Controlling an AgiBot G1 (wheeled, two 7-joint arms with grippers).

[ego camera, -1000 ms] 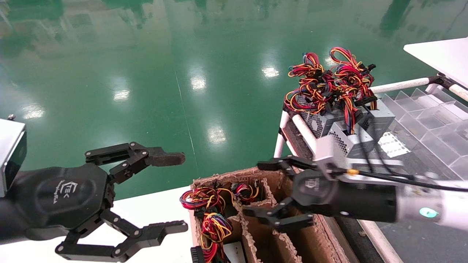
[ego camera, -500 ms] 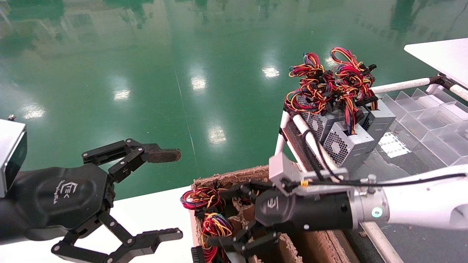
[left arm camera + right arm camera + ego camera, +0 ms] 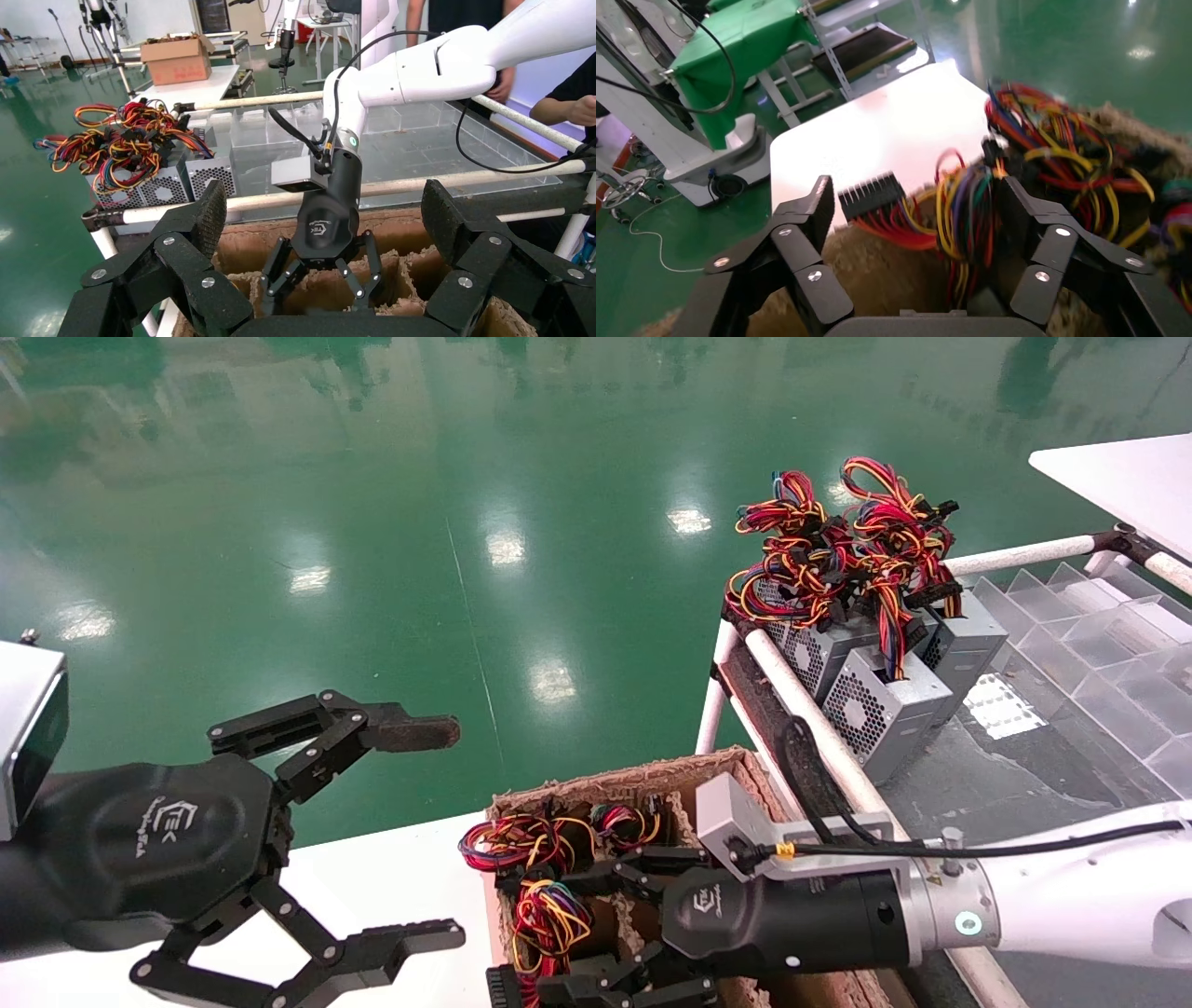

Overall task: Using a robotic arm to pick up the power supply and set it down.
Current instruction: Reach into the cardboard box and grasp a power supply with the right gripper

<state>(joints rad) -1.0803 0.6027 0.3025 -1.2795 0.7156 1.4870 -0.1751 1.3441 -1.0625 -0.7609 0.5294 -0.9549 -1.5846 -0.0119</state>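
Observation:
The hidden power supply (image 3: 987, 302) will come up hanging and tilted under the wires when the robot lifts, because the wire bundle (image 3: 550, 918) goes down into the compartment.
My right gripper (image 3: 570, 933) on the white robotic arm (image 3: 1071, 901) reaches down into a divided cardboard box (image 3: 605, 782). It stands open, one finger on each side of a power supply's red, yellow and orange wire bundle (image 3: 549, 917), starting to close on it. In the right wrist view the open right gripper (image 3: 916, 203) flanks those wires (image 3: 968, 210) and a black connector (image 3: 871, 196); the metal body is hidden in the compartment. The left wrist view shows the right gripper (image 3: 320, 288) among the dividers. My left gripper (image 3: 438, 833) hangs open and empty at the left.
Silver power supplies (image 3: 875, 710) with tangled wires (image 3: 838, 551) lean on a rack behind a white pipe rail (image 3: 810, 710). Clear divider trays (image 3: 1090, 645) lie to the right. The box stands on a white table (image 3: 391, 877). More wires (image 3: 507, 840) fill the box's far compartments.
The right arm has swung away from the rack, down and to the left, and sunk its open gripper into the box around the wire bundle. The left gripper barely shifted.

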